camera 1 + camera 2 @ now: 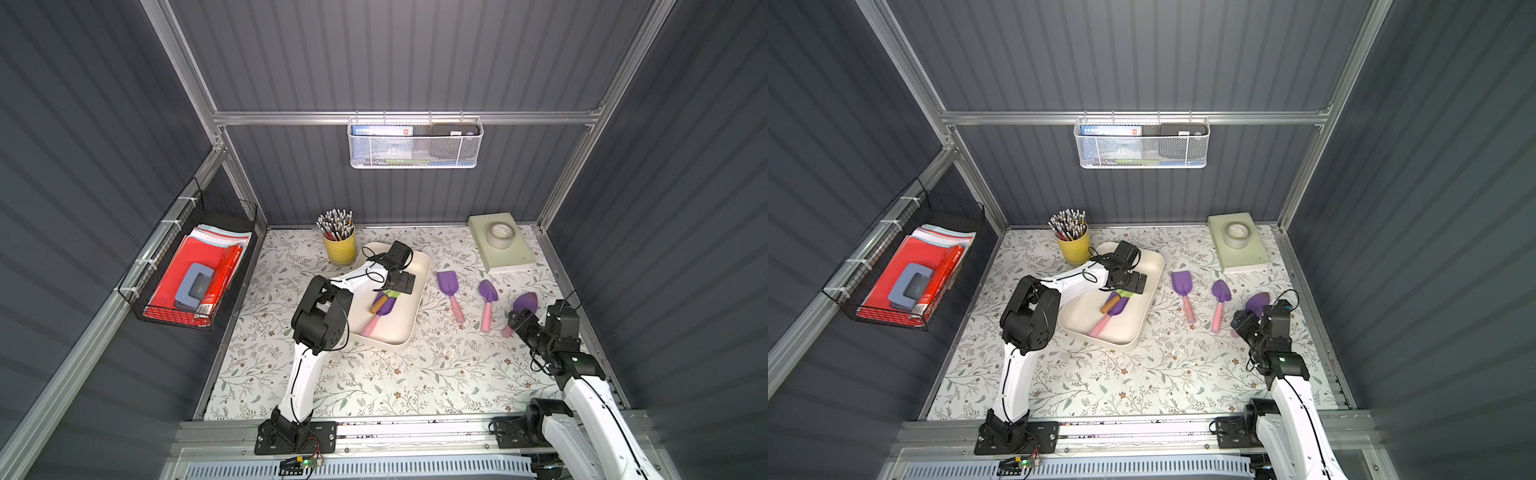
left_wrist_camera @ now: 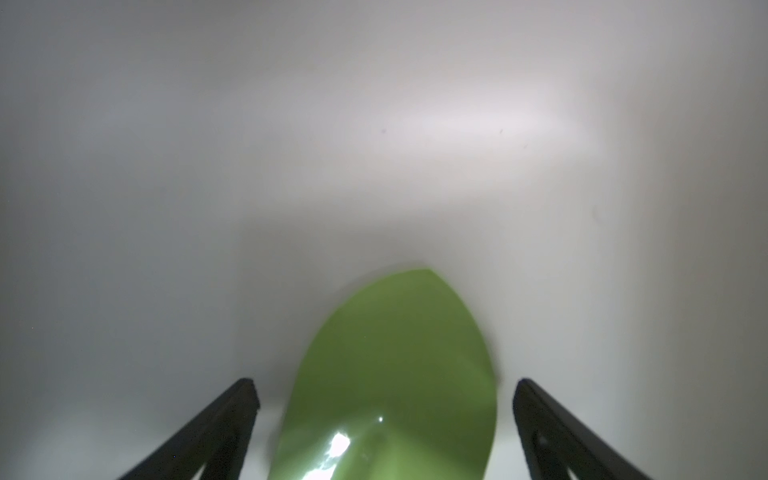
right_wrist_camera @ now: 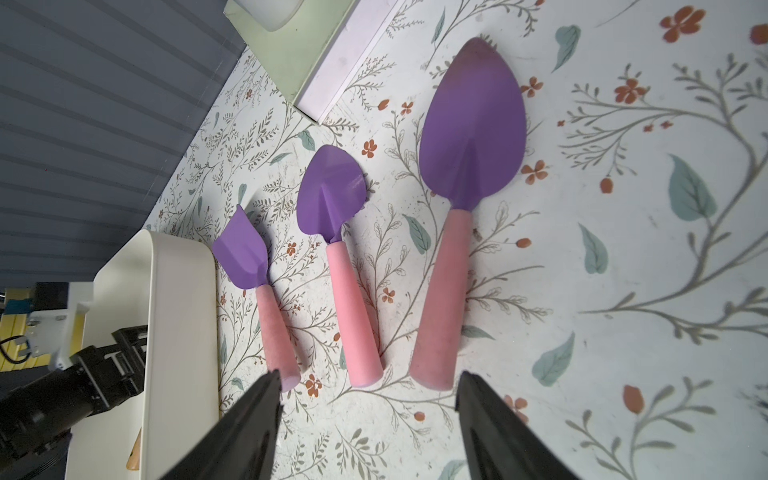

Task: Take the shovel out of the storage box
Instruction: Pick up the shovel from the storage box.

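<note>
The wooden handle (image 1: pixel 379 304) is lying across the purple blade, a long way from my right gripper. My left gripper should therefore pick up the green blade (image 1: pixel 392 293) and pass the shovel over.
The cream storage box (image 1: pixel 409 332) (image 1: pixel 1127 334) lies mid-table in both top views. Two shovels lie in it: one with a green blade (image 1: pixel 393 294) (image 2: pixel 399 353) and a wooden handle (image 1: pixel 377 306), and a purple one with a pink handle (image 1: pixel 370 326) (image 1: pixel 1098 326). My left gripper (image 1: pixel 397 286) (image 2: pixel 384 384) is down inside the box. It stands open astride the green blade, with a gap on each side. My right gripper (image 1: pixel 517 322) (image 3: pixel 370 376) hovers open and empty at the handle ends of three purple shovels (image 3: pixel 473 137) (image 3: pixel 330 195) (image 3: pixel 243 253) lying on the table.
A yellow pencil cup (image 1: pixel 340 247) stands just behind the box's far left corner. A pale green block with a tape roll (image 1: pixel 500 241) sits at the back right. A white mesh basket (image 1: pixel 415 143) hangs on the back wall, a black wire basket (image 1: pixel 195 274) on the left wall.
</note>
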